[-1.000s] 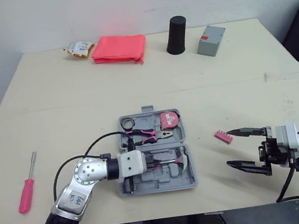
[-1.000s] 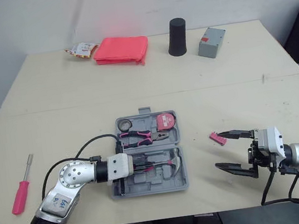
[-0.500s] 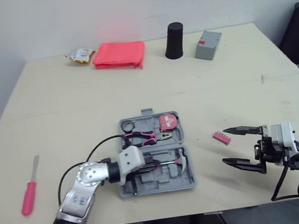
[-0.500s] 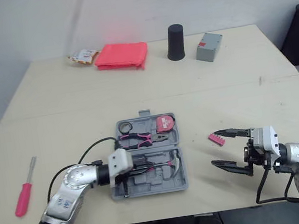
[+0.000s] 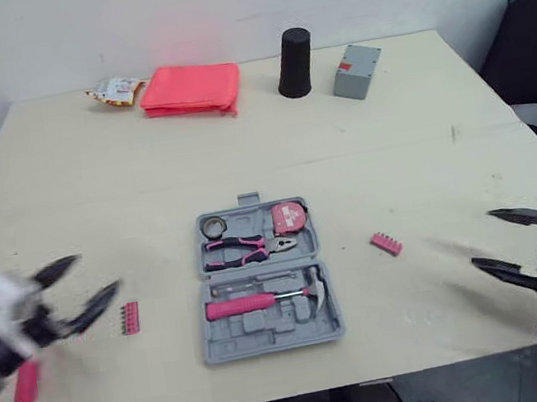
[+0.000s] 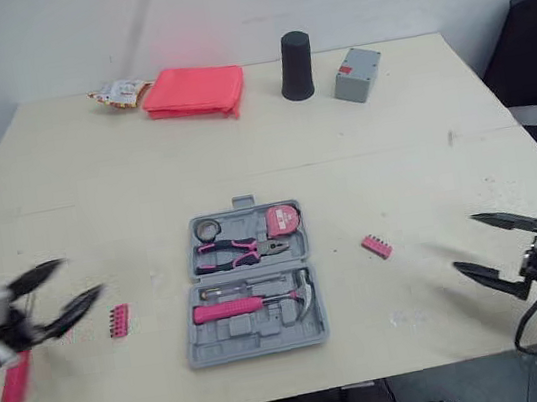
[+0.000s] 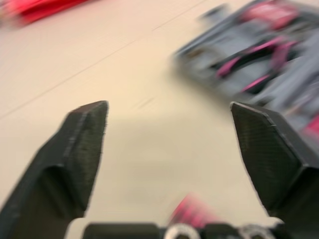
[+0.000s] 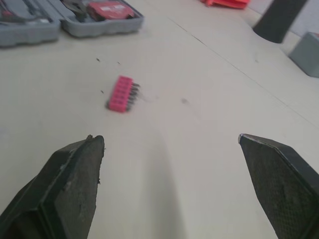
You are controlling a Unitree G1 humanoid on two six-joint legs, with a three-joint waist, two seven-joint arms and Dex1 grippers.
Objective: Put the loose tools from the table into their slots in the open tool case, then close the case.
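My gripper will carry the bit holder with its bits staying seated, since small bits [image 5: 123, 321] stick out in a neat row along the pink bit holder's edge [image 5: 131, 317].
The grey tool case [image 5: 272, 337] lies open at the table's middle. It holds pliers [image 5: 246, 250], a pink tape measure [image 5: 289, 217] and a pink-handled hammer [image 5: 268, 298]. One pink bit holder [image 5: 129, 318] lies left of the case, another [image 5: 386, 243] to its right. A pink screwdriver [image 5: 23, 384] lies at the front left, partly behind my left gripper [image 5: 95, 272], which is open and empty and blurred with motion. My right gripper [image 5: 485, 239] hovers open and empty at the front right, well right of the second bit holder [image 8: 121, 93].
Along the far edge sit a snack packet [image 5: 110, 90], a folded pink cloth [image 5: 189, 89], a black cup [image 5: 292, 49] and a small grey box [image 5: 355, 72]. A black chair [image 5: 529, 51] stands off the table's right side.
My left gripper has left the case, swung far left and opened. The hammer stays in its slot. My right gripper has drawn back to the right. The camera view has shifted.
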